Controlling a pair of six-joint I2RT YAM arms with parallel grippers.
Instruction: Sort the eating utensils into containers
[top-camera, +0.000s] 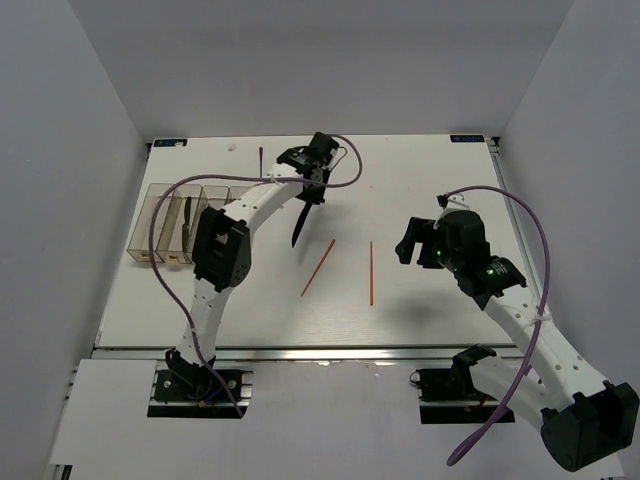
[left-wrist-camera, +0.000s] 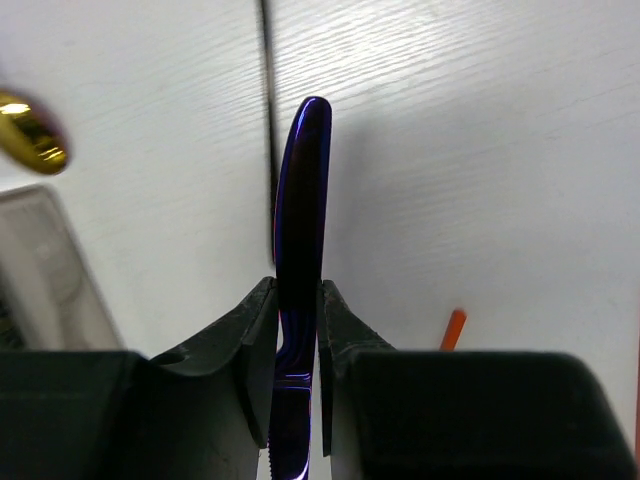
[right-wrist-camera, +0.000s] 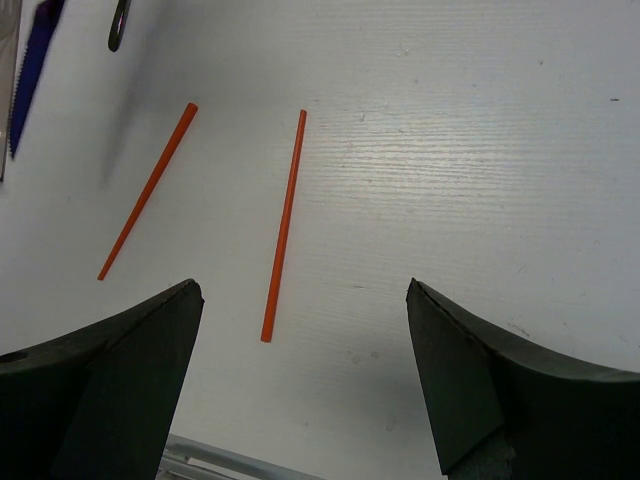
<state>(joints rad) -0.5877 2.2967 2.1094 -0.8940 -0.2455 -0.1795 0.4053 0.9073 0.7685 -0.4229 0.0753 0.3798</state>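
Note:
The blue knife (top-camera: 300, 226) hangs lengthwise like the black utensil in its bin, so my left gripper goes on taking it there before it lets go beside that utensil.
My left gripper (top-camera: 313, 190) is shut on the blue knife (top-camera: 299, 228) and holds it above the table, blade hanging toward the near side. In the left wrist view the knife (left-wrist-camera: 302, 200) stands clamped between both fingers of that gripper (left-wrist-camera: 297, 300). Two orange-red chopsticks (top-camera: 318, 268) (top-camera: 371, 272) lie on the table's middle. My right gripper (top-camera: 413, 243) is open and empty, hovering right of them; its wrist view shows it (right-wrist-camera: 303, 288) above the chopsticks (right-wrist-camera: 148, 190) (right-wrist-camera: 284, 225). The joined containers (top-camera: 160, 222) stand at the left, with a black utensil (top-camera: 187, 225) in one bin.
A gold spoon bowl (left-wrist-camera: 30, 132) shows at the left of the left wrist view. A thin dark purple handle (top-camera: 260, 160) lies at the back of the table beside the left arm. White walls close in the table on three sides.

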